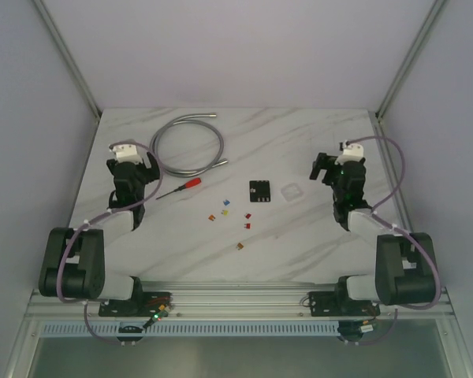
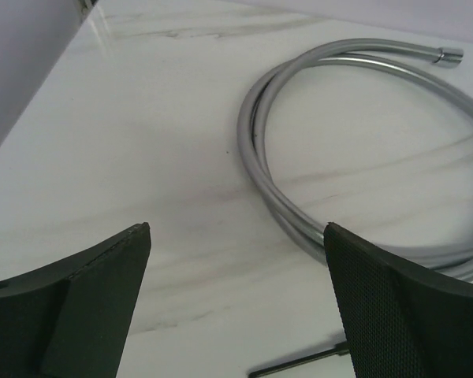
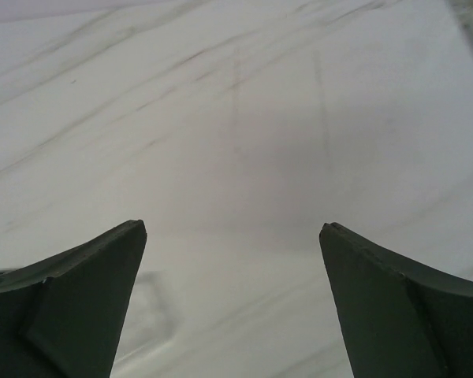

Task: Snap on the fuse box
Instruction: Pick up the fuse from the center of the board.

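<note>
I should keep moving my right gripper toward the box with its fingers open until they are on both sides of it, because the fuse box lies flat and free of the clear cover.
The fuse box, a small black square block, lies flat on the marble table near the middle. It shows only as a sliver at the left edge of the right wrist view. A clear square cover rests just right of it, and its faint outline appears beside my right gripper's left finger. My right gripper hovers open to the right of the cover, with bare table between its fingers. My left gripper stands open at the far left, well away from the fuse box and holding nothing.
Several tiny coloured fuses lie scattered in front of the fuse box. A red-handled screwdriver lies beside my left gripper. A grey coiled metal hose lies at the back left. White walls enclose the table.
</note>
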`<state>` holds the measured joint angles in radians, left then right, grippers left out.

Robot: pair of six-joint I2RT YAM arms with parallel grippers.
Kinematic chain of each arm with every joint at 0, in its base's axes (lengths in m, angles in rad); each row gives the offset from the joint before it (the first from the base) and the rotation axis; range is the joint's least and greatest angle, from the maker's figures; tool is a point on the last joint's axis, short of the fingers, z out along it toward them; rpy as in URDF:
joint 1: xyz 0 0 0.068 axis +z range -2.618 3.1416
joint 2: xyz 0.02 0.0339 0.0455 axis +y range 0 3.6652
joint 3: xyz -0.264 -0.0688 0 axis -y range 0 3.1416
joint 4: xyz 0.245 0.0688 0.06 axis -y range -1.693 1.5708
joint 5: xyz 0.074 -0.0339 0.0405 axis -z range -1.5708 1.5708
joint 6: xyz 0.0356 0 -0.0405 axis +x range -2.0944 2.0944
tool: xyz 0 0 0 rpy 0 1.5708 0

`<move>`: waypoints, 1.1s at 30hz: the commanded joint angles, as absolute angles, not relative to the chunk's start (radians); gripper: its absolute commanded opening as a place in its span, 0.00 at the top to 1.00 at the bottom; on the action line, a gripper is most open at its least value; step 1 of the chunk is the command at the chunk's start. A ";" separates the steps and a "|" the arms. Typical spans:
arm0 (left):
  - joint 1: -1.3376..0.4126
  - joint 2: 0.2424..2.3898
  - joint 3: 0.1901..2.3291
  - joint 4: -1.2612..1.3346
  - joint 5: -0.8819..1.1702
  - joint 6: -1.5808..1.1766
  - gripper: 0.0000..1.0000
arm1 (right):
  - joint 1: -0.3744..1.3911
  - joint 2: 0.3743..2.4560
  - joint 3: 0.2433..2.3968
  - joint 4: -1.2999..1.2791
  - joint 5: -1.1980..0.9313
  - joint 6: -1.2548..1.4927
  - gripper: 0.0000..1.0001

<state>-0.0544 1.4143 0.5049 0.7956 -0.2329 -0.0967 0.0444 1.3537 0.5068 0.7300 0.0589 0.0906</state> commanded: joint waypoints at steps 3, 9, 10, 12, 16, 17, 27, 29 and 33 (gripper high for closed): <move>-0.060 1.364 0.648 0.448 -0.131 -0.392 0.00 | 0.195 1.331 0.652 0.365 0.100 0.220 0.00; -0.101 1.348 0.695 0.374 0.035 -0.512 0.00 | 0.317 1.438 0.762 0.216 0.079 0.301 0.00; -0.114 1.348 0.698 0.361 0.052 -0.524 0.00 | 0.341 1.454 0.777 0.212 0.083 0.315 0.00; -0.140 1.351 0.695 0.353 0.107 -0.544 0.00 | 0.378 1.488 0.808 0.184 0.105 0.355 0.01; -0.216 1.352 0.686 0.319 0.132 -0.549 0.00 | 0.434 1.588 0.878 0.137 0.151 0.403 0.04; -0.238 1.350 0.681 0.312 0.130 -0.547 0.00 | 0.447 1.609 0.899 0.131 0.155 0.411 0.05; -0.353 1.321 0.638 0.259 0.097 -0.548 0.00 | 0.540 1.775 1.039 0.066 0.234 0.439 0.14; -0.358 1.319 0.640 0.258 0.097 -0.546 0.00 | 0.553 1.798 1.061 0.053 0.238 0.441 0.17; -0.362 1.318 0.644 0.252 0.095 -0.550 0.00 | 0.582 1.831 1.091 0.022 0.270 0.436 0.20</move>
<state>-0.3557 1.3388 0.6415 0.2687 0.0971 -0.5411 0.5579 1.8008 1.0431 0.0681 0.2096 0.4225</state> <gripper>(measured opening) 0.998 0.814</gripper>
